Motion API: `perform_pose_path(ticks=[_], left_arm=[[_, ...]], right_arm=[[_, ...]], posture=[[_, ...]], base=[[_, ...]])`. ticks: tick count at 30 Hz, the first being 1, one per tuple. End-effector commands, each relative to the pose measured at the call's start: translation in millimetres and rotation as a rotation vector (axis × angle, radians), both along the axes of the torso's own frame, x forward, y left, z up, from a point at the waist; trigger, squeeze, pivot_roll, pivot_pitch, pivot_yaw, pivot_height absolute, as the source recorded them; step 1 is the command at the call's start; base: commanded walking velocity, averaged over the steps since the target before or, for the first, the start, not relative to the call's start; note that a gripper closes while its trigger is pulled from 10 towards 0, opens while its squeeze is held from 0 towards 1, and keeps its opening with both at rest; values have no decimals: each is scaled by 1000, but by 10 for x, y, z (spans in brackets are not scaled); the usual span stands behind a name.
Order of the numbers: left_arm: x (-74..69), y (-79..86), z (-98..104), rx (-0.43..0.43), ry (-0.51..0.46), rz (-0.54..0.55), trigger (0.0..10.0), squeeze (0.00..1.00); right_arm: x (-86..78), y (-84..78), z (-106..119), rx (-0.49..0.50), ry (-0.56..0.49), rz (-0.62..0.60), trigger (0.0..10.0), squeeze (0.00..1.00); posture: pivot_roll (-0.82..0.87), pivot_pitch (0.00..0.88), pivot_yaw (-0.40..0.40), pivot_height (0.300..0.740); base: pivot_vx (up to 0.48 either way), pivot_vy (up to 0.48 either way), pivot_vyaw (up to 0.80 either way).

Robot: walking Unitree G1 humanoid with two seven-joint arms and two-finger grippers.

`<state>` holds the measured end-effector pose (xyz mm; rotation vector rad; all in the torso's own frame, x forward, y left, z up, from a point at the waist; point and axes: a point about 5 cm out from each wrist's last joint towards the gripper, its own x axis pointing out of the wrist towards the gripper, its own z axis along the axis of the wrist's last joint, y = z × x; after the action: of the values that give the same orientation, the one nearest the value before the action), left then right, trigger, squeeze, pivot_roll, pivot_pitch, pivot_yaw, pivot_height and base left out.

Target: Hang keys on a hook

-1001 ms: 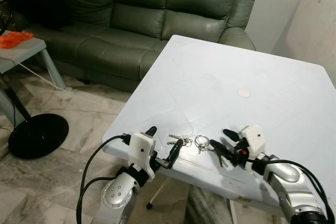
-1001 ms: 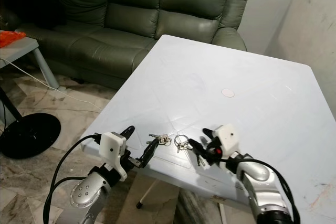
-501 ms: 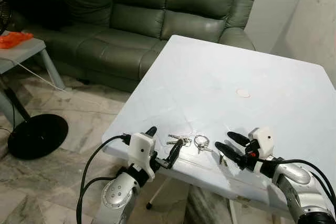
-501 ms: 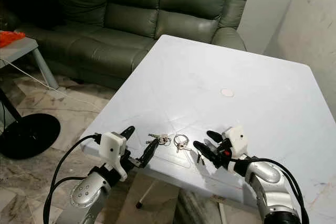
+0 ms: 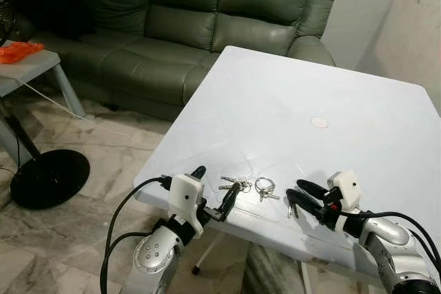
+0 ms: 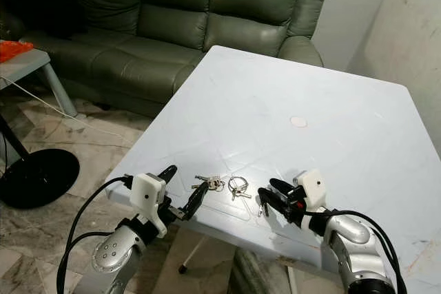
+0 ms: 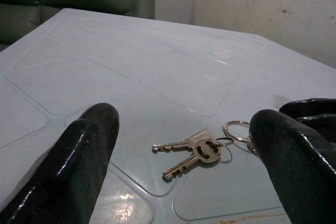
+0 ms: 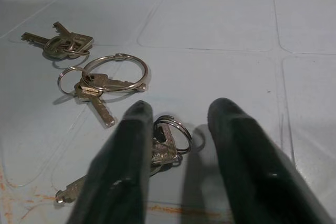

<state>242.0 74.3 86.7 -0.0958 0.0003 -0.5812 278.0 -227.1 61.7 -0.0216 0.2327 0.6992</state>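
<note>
The keys of the third set [image 5: 292, 210] will trail and swing from the loose ring [image 8: 177, 132] when the robot lifts it, because the ring goes through the key heads.
Three small key sets lie near the front edge of the pale blue table [image 5: 310, 87]: two keys on a small ring [image 5: 234, 184], a set with a large ring [image 5: 265, 187], and a third set [image 8: 163, 145]. My right gripper [image 5: 296, 194] is closing and lies low on the table over the third set. One finger [image 8: 121, 171] rests against those keys, and their ring sits in the gap. My left gripper [image 5: 215, 185] is open at the table's front edge, pointing at the two-key set [image 7: 191, 150], a short way from it.
A green leather sofa [image 5: 207, 18] stands behind the table. On the floor to the left are a black fan base [image 5: 49, 177] and a side table with an orange item [image 5: 21, 51]. A small round mark [image 5: 320, 122] sits mid-table. A wall rises at right.
My right gripper has drawn back to the right, dropped lower onto the third key set, and its fingers have come closer together. The left arm has stayed still.
</note>
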Motion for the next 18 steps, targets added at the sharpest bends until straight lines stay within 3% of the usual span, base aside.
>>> perform_pose_path(ticks=[1,9,10,11,16,17,18], left_arm=[[-1,-30,23,5,-9,-18,10000,0],[-3,-30,23,7,-9,-22,10000,0],[-3,-28,23,8,-8,-22,10000,0],[-2,-26,23,8,-8,-21,10000,0],[-8,-24,22,8,-7,-21,10000,0],[-9,-23,21,8,-7,-21,10000,0],[-9,-24,20,8,-6,-21,10000,0]], right_arm=[[20,-88,43,-7,-15,-25,0,0],[1,-122,11,-13,-2,-29,0,0],[0,-135,-4,-28,7,-38,8863,0],[-2,-145,-19,-31,16,-44,10000,0],[0,-155,-18,-19,15,-49,10000,8],[-1,-162,-19,-17,16,-51,10000,1000],[-1,-170,-19,-17,14,-55,10000,1000]], posture=[[-15,37,-85,740],[-15,38,-82,740],[-15,39,-81,740],[-14,39,-81,740],[-15,43,-79,740],[-15,43,-79,740],[-15,43,-79,740]], base=[[0,0,0],[0,0,0],[0,0,0],[0,0,0],[0,0,0],[0,0,0],[0,0,0]])
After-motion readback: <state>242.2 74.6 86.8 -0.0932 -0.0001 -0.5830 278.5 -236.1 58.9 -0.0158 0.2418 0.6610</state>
